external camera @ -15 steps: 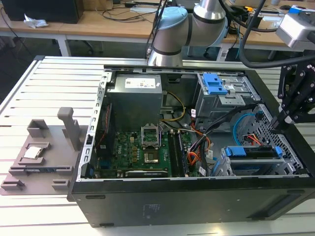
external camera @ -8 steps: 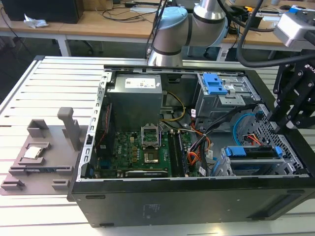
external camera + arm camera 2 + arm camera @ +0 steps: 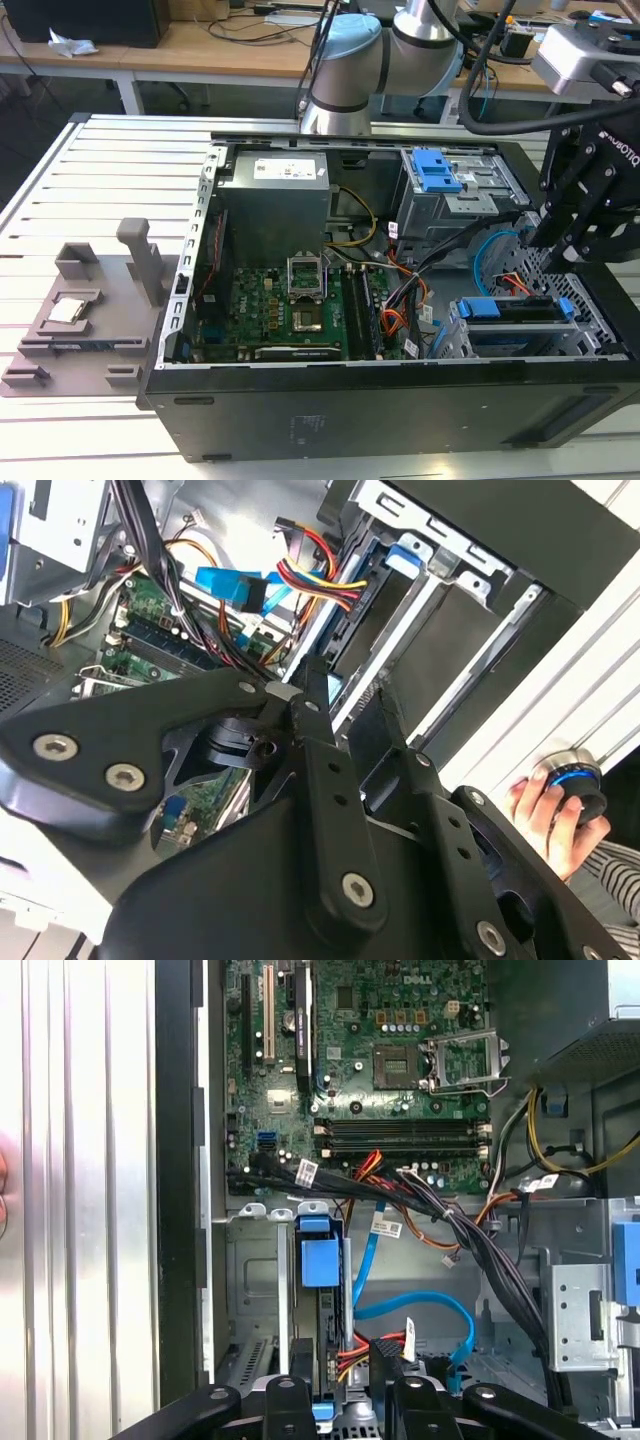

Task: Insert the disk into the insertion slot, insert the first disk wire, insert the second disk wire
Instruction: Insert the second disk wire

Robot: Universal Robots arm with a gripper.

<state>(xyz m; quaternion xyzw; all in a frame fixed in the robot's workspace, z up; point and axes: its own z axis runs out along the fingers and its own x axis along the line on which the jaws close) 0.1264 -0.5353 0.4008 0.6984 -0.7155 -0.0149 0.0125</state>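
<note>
The light-blue second disk wire [image 3: 369, 1262] has slack, as its wide bend [image 3: 438, 1300] shows, so I expect it to curl into a tighter loop when the robot's gripper carries the plug to the disk.
The disk [image 3: 515, 338] lies inside the insertion slot [image 3: 455, 338], the low grey cage at the exterior view's right end of the open computer case. Its blue carrier [image 3: 320, 1260] shows in the first wrist view. A bundle of red, yellow and black wires [image 3: 312, 575] runs to the disk's end. The light-blue second disk wire [image 3: 425, 1305] loops beside the disk, and I cannot tell where its plug sits. My gripper [image 3: 548, 248] hovers just over the disk's wired end. The gripper [image 3: 343, 685] is open with nothing between its black fingers [image 3: 290, 1400].
The green motherboard [image 3: 290, 305] and the power supply box [image 3: 275, 190] lie in the case. A taller grey cage with a blue tab [image 3: 437, 170] stands behind the slot. A grey fixture [image 3: 85, 310] lies on the slatted table. A hand [image 3: 545, 810] holds a knob outside the case wall.
</note>
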